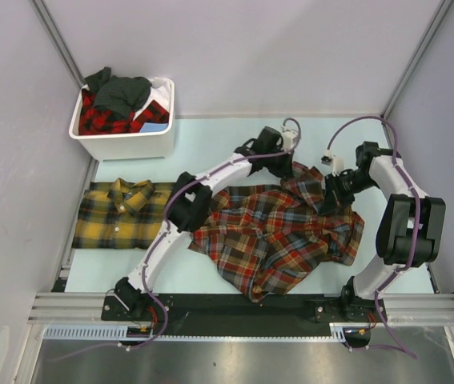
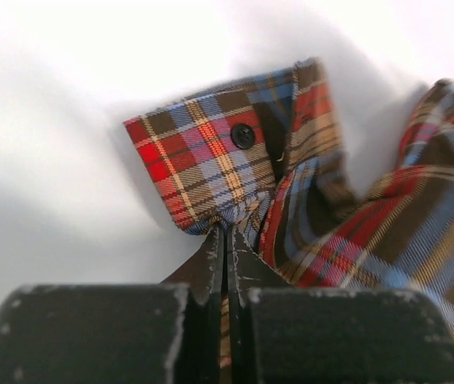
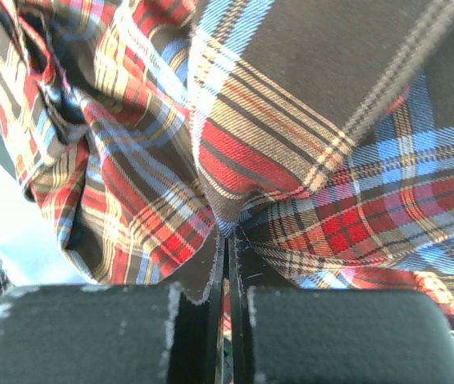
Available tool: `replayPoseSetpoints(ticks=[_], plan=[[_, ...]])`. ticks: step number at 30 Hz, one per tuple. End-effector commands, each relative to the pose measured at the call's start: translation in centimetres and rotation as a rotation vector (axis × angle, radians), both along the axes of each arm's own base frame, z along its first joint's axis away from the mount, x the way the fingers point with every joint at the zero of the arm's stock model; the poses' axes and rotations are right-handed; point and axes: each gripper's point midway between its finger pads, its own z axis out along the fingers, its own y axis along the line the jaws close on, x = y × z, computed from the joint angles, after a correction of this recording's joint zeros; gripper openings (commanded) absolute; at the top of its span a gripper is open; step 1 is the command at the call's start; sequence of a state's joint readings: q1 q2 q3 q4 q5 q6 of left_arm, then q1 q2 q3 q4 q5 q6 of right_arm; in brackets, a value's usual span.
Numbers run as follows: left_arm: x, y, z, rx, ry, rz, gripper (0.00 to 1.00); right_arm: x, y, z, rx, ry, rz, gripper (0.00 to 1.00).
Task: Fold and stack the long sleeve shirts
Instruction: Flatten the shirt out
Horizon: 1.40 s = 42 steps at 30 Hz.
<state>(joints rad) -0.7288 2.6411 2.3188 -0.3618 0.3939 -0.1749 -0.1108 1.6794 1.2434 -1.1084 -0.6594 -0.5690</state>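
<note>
The sleeve [image 1: 305,183] lies bunched next to the robot's right gripper, so next the left gripper raises the sleeve's cuff high and pulls the sleeve out toward the far edge of the table.
A crumpled red-brown plaid long sleeve shirt [image 1: 279,236] with blue lines lies in the middle of the table. My left gripper [image 1: 291,166] is at its far edge, shut on fabric just below a sleeve cuff [image 2: 210,156] that carries a black button [image 2: 243,136]. In the left wrist view, cloth is pinched between the closed fingers of the left gripper [image 2: 227,234]. My right gripper [image 1: 328,192] sits at the shirt's upper right. In the right wrist view the right gripper [image 3: 228,236] is shut on a bunched fold of the same shirt [image 3: 315,104]. A yellow-and-dark-green plaid shirt [image 1: 118,214] lies folded at the left.
A white plastic bin [image 1: 126,146] at the back left holds a red-black plaid shirt [image 1: 102,120] and a dark grey one [image 1: 122,92]. Grey walls close in the table on both sides. A metal rail [image 1: 235,308] runs along the near edge.
</note>
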Motion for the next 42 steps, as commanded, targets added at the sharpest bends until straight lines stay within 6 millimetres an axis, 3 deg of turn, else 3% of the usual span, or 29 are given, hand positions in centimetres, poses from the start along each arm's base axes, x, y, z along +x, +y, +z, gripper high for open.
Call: replayPoseSetpoints(ticks=[1,2,3,4,7,10,12,13,16,19,21,26,30,33,37,42], plan=[[4.4,3.1,23.0,-0.424,-0.321,-0.048,0.00,3.2,-0.9,0.3,-0.021,-0.062,-0.086,0.00],[4.4,4.1,25.1,-0.446,-0.354,-0.069,0.00,4.6,-1.2,0.5,-0.033,-0.109,-0.103,0.00],[3.3,4.8,28.4,-0.477,-0.398,-0.104,0.00,6.4,-1.5,1.4,-0.041,-0.162,-0.127,0.00],[2.1,5.0,29.9,-0.497,-0.408,-0.161,0.00,7.6,-1.6,2.0,-0.038,-0.185,-0.166,0.00],[0.1,6.2,32.2,-0.489,-0.449,-0.202,0.00,13.0,-1.6,5.0,-0.022,-0.353,-0.217,0.01],[0.1,6.9,32.0,-0.459,-0.482,-0.185,0.00,17.6,-0.8,8.1,-0.006,-0.497,-0.238,0.12],[1.6,7.2,31.9,-0.444,-0.534,-0.148,0.00,19.0,-0.3,8.5,0.002,-0.534,-0.220,0.39],[2.6,7.1,31.5,-0.445,-0.543,-0.131,0.00,19.5,-0.3,8.9,0.007,-0.552,-0.207,0.57],[4.6,7.4,32.7,-0.516,-0.592,-0.123,0.00,19.0,-0.6,7.2,0.004,-0.531,-0.160,0.72],[4.7,7.2,34.7,-0.564,-0.680,-0.179,0.00,18.8,-1.3,4.5,-0.029,-0.529,-0.127,0.75],[4.5,6.9,34.8,-0.573,-0.706,-0.217,0.00,19.0,-1.7,2.9,-0.027,-0.519,-0.128,0.75],[4.2,6.9,34.2,-0.564,-0.709,-0.247,0.00,20.6,-2.0,3.0,0.047,-0.581,-0.127,0.76],[5.1,7.3,33.4,-0.546,-0.702,-0.219,0.00,20.7,-0.8,3.9,0.137,-0.594,-0.087,0.75],[6.3,7.8,33.4,-0.540,-0.712,-0.169,0.00,19.1,0.4,4.1,0.197,-0.552,-0.062,0.76],[7.8,8.6,33.6,-0.546,-0.709,-0.114,0.00,15.3,1.9,2.2,0.211,-0.517,0.003,0.77],[7.7,8.6,33.8,-0.557,-0.712,-0.117,0.00,15.1,4.4,0.9,0.231,-0.505,0.017,0.73]])
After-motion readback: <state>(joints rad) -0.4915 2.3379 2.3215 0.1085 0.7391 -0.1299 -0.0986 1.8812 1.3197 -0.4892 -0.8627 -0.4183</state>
